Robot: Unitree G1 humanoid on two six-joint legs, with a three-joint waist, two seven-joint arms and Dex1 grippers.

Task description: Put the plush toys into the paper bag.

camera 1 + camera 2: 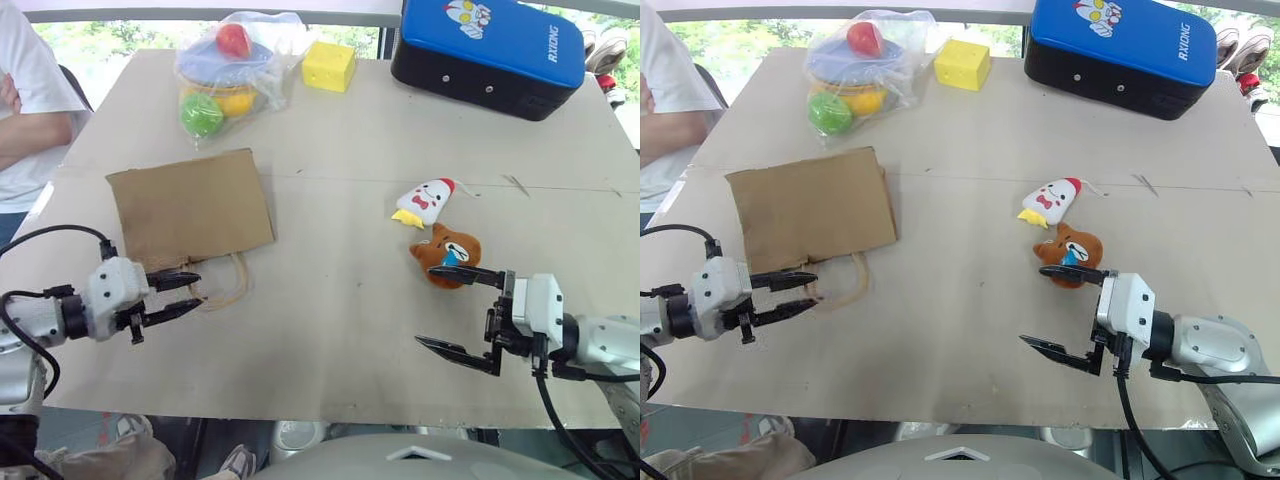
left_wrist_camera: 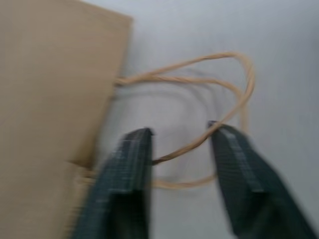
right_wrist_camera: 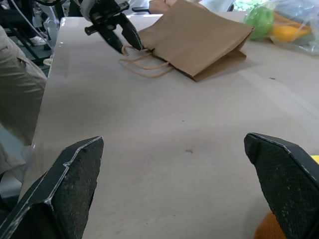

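The paper bag's opening (image 1: 205, 261) will open only partway when I lift only the upper handle, because one tan loop handle (image 2: 192, 144) lies above the other.
The brown paper bag (image 1: 190, 205) lies flat on the table's left side, its twisted handles (image 1: 225, 285) pointing at the near edge. My left gripper (image 1: 185, 295) is at those handles, open a little, with one handle strand (image 2: 234, 84) crossing the gap between its fingers (image 2: 124, 174). The white chicken plush (image 1: 425, 202) and the brown bear plush (image 1: 447, 255) lie one behind the other right of centre. My right gripper (image 1: 440, 306) stands wide open just in front of the bear, holding nothing, and its upper finger is close to the toy.
A clear plastic bag of coloured balls (image 1: 230, 65), a yellow holed cube (image 1: 329, 66) and a blue-and-black case (image 1: 490, 50) stand along the far edge. A person in a white shirt (image 1: 25, 110) sits at the table's left side.
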